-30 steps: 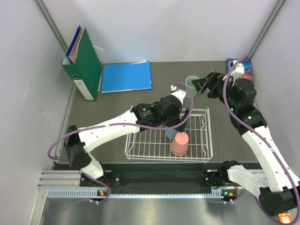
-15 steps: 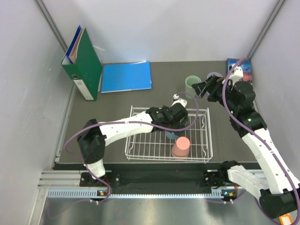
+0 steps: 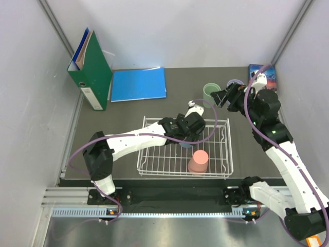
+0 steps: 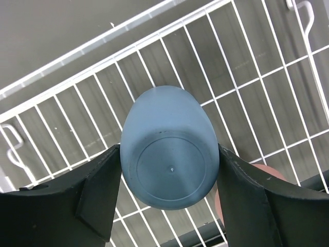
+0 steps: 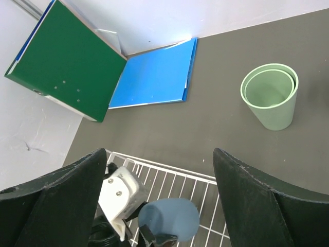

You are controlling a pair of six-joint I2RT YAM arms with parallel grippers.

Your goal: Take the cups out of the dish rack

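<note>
The blue cup is base-up (image 4: 172,169) in my left gripper. I should tilt it level and hand its rim end to my right gripper so that the cup can be stood upright.
The dusty blue cup (image 4: 169,164) sits between my left gripper's (image 4: 168,172) fingers, its base facing the wrist camera, over the white wire dish rack (image 4: 77,110). Both pads touch its sides. In the top view the left gripper (image 3: 188,142) is inside the rack (image 3: 159,159), with the blue cup (image 3: 184,147) mostly hidden under it. The salmon pink cup (image 3: 198,160) stands upside down in the rack's front right. The sage green cup (image 3: 210,92) stands upright on the table behind the rack, also in the right wrist view (image 5: 270,95). My right gripper (image 3: 222,96) hovers open and empty beside it. I can make out the lavender cup in the top view, to the right of the green cup and partly hidden under my right gripper.
A green binder (image 3: 91,69) stands at the back left with a blue folder (image 3: 139,84) lying beside it. A small blue book (image 3: 263,73) sits in the back right corner. White walls close in on the left, back and right.
My left arm has dropped into the rack and its fingers have come round the blue cup. My right gripper stayed almost still near the green cup. The pink cup has shifted slightly to the front.
</note>
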